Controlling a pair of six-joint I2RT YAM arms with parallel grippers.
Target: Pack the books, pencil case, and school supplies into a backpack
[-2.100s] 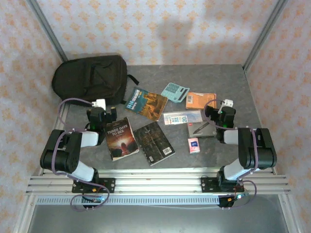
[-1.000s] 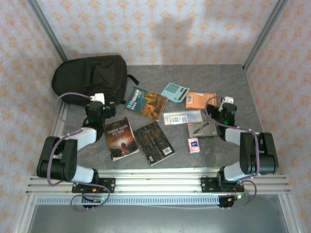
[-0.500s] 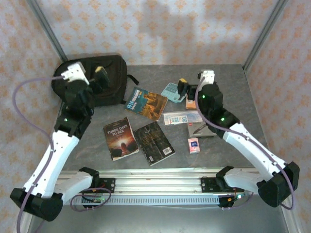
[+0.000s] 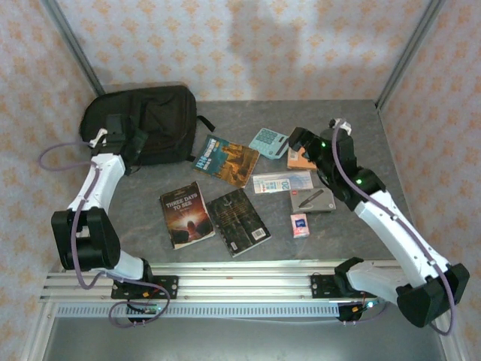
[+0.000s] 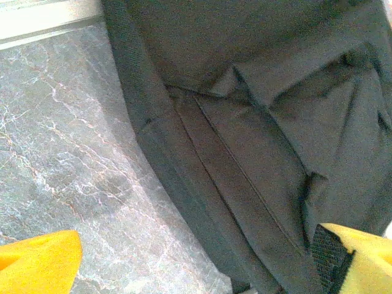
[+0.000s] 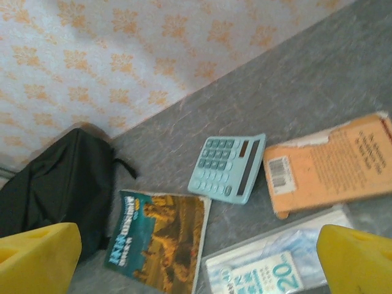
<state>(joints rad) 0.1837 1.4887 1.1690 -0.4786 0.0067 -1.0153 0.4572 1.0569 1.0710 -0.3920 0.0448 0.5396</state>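
The black backpack's fabric (image 4: 156,124) is slumping in loose creases (image 5: 263,101), so I expect the backpack to sag and hang over the blue-and-orange book when I drag it across.
The black backpack (image 4: 154,120) lies at the back left, and its fabric and seams (image 5: 257,122) show close in the left wrist view. My left gripper (image 4: 129,141) (image 5: 196,263) hangs open over its near edge. Three books lie mid-table: a dark one with a reddish glow (image 4: 186,214), a black-grey one (image 4: 237,221) and a blue-and-orange one (image 4: 226,159) (image 6: 159,242). My right gripper (image 4: 295,139) (image 6: 196,260) is open and empty above the teal calculator (image 4: 268,141) (image 6: 226,167) and orange booklet (image 4: 299,159) (image 6: 334,165). A grey pencil case (image 4: 312,199) and a pink-and-blue packet (image 4: 300,225) lie nearer.
A clear pouch with a blue "20" label (image 4: 282,182) (image 6: 269,266) lies between the booklet and the grey case. Patterned walls close in the table at the back and both sides. A metal rail (image 4: 240,282) runs along the near edge.
My left arm has come down from high above the backpack to its near left edge. The right gripper has risen and shifted slightly left over the calculator and booklet. Both stay open.
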